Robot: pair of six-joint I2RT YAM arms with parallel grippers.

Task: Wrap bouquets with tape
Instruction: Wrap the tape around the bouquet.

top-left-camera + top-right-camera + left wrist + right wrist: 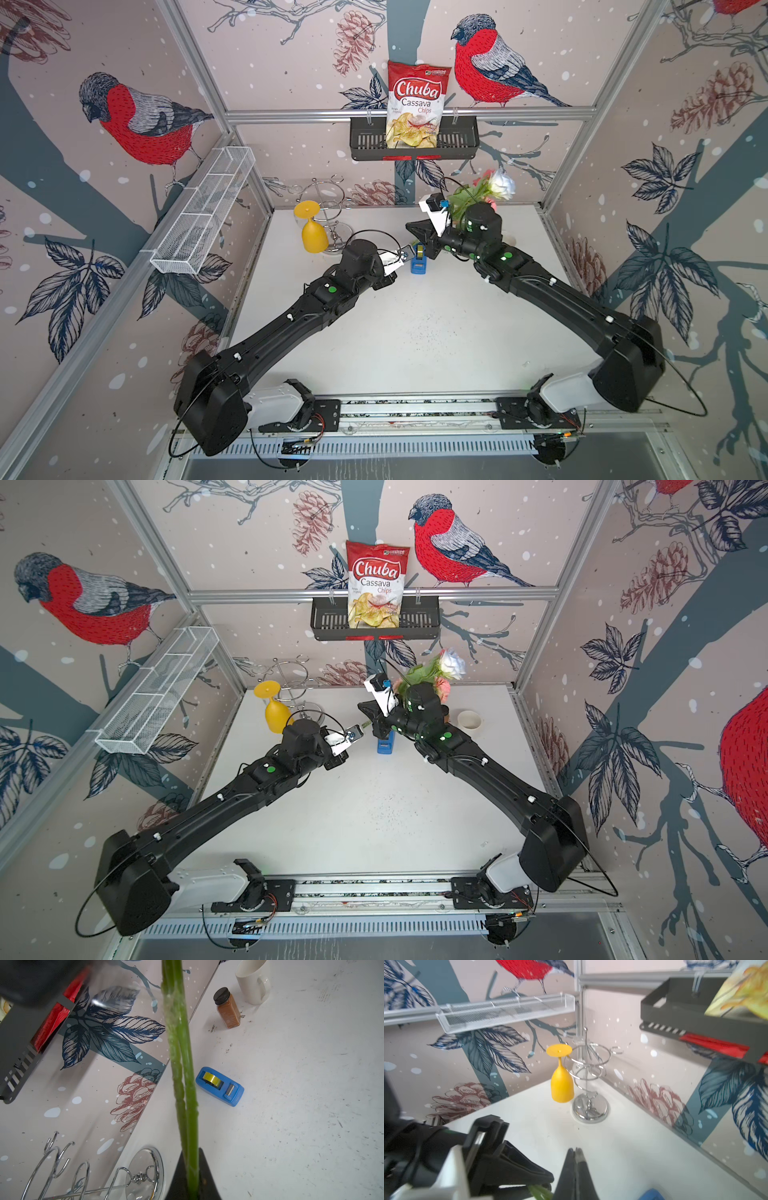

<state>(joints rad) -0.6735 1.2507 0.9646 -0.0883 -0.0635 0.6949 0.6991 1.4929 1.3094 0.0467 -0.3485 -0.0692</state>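
Note:
The tape's loose end [114, 998] stands off the leaning stems, so my left gripper should tip the bouquet upright before my right gripper pinches the tape [174, 1014] around the stems.
The bouquet's pink and white blooms [498, 187] [451, 665] show behind my right wrist at the back. Its long green stems [182, 1064] run down into my left gripper [192, 1169], which is shut on them. In the right wrist view the left gripper's fingers [519, 1165] lie beside my right gripper [576, 1152], with stem ends [539, 1191] poking out. My right gripper [410, 227] is shut on a strip of clear tape that runs to the stems, and hovers above them. The tape, a yellowish roll in a blue dispenser [419, 259] [220, 1086], sits on the table below both grippers.
An upturned yellow glass [313, 232] hangs on a chrome rack [589, 1105] at the back left. A brown spice jar [227, 1009] and white mug [469, 721] stand at the back right. A black basket [365, 141] holding a chips bag and a white wire shelf [203, 212] hang on the walls.

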